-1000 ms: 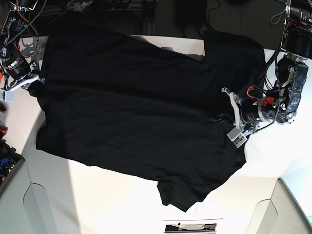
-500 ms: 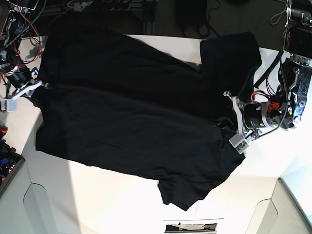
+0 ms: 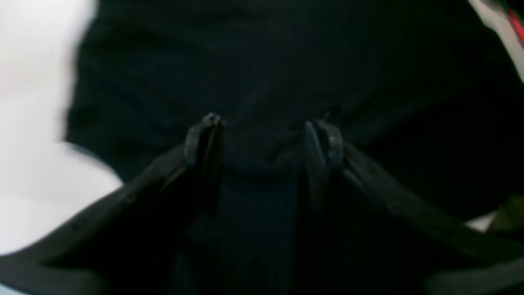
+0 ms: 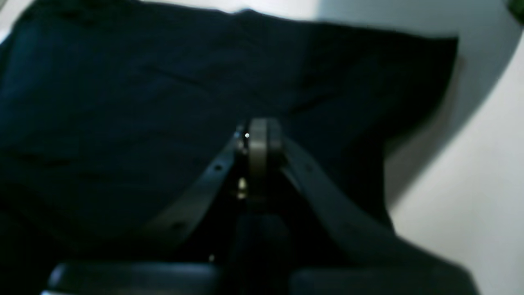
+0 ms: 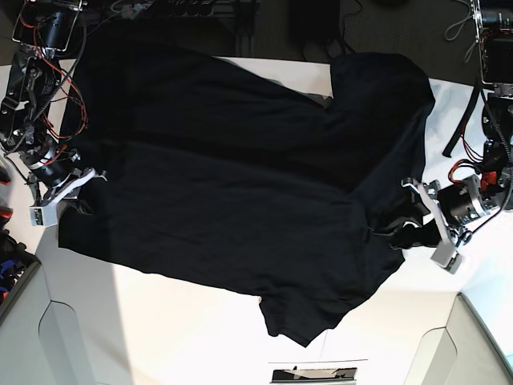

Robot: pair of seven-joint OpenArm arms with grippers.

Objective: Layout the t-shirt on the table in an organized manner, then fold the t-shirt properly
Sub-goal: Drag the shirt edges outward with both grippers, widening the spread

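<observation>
My left gripper will go down and close on the black t-shirt point(image 5: 200, 278) next, since its fingers are still open above the cloth point(image 5: 295, 317).
The black t-shirt point(image 5: 224, 176) lies spread over most of the white table point(image 5: 184, 321). Its purple patch and print do not show. My left gripper point(image 5: 398, 233) is at the shirt's right edge. In the left wrist view point(image 3: 264, 131) its jaws stand apart above the shirt's fabric point(image 3: 262, 61), with no cloth held between them. My right gripper point(image 5: 78, 204) is at the shirt's left edge. In the right wrist view point(image 4: 260, 135) its fingers are pressed together on the fabric point(image 4: 143, 102).
Grey bins stand at the front left point(image 5: 24, 329) and front right point(image 5: 481, 345). Cables and electronics line the back edge point(image 5: 184, 8). Small red and blue items point(image 5: 6, 265) sit at the far left. Bare white table point(image 4: 470, 184) shows beside the shirt.
My left gripper has moved right and toward the front of the base view, and it is not holding the shirt's right edge now. My right gripper has moved forward along the left edge.
</observation>
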